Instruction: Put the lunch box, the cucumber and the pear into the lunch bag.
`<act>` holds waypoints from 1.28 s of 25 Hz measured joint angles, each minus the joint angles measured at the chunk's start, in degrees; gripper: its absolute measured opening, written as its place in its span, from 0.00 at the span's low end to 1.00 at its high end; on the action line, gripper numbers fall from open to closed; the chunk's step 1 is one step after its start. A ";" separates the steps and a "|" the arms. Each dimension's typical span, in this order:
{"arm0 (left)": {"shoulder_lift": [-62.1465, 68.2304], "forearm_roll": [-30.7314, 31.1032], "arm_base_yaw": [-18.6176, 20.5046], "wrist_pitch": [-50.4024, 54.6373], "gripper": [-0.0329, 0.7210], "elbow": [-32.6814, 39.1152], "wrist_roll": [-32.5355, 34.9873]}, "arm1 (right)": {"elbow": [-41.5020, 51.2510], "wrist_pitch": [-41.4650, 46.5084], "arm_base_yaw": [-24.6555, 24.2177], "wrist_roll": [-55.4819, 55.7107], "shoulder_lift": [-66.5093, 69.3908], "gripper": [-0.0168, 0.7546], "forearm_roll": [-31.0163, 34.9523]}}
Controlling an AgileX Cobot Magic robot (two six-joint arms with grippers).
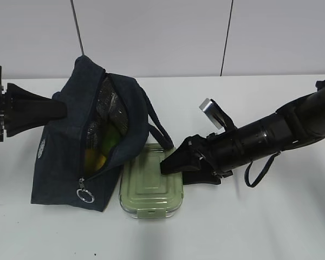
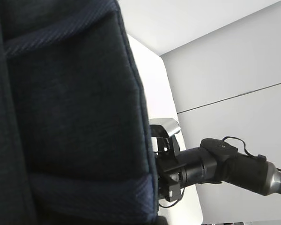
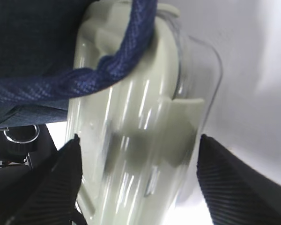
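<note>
The lunch bag's handle [image 1: 160, 131] hangs loosely over the lunch box's far end [image 1: 151, 189], so my pull will slide the lunch box free and leave the lunch bag in place.
The navy lunch bag [image 1: 59, 162] lies on the left with its zipper open. Through the opening a green cucumber [image 1: 110, 138] and a yellow pear [image 1: 96, 159] show inside. The sage-lidded lunch box [image 1: 151, 189] lies flat on the table against the bag's right side, and the bag's handle [image 3: 117, 61] drapes over its far end. My right gripper [image 1: 170, 164] is open, its fingers [image 3: 61, 178] standing on either side of the lunch box [image 3: 140, 140]. My left gripper [image 1: 60, 110] is shut on the bag's upper left side; the bag [image 2: 70, 117] fills the left half of the left wrist view.
The silver ring pull [image 1: 85, 194] hangs at the bag's near end. The white table [image 1: 271, 227] stretches to the right and front. My right arm [image 2: 220, 164] reaches in low over the table from the right, with a cable loop [image 1: 259, 172] hanging under it.
</note>
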 joint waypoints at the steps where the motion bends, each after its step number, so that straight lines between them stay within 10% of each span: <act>1: 0.00 0.00 0.00 0.00 0.02 0.00 0.00 | 0.00 0.00 0.40 0.13 0.00 0.78 -0.11; 32: 0.00 0.00 0.00 0.00 0.02 0.00 0.00 | 0.00 0.66 0.53 0.68 0.22 0.51 -1.80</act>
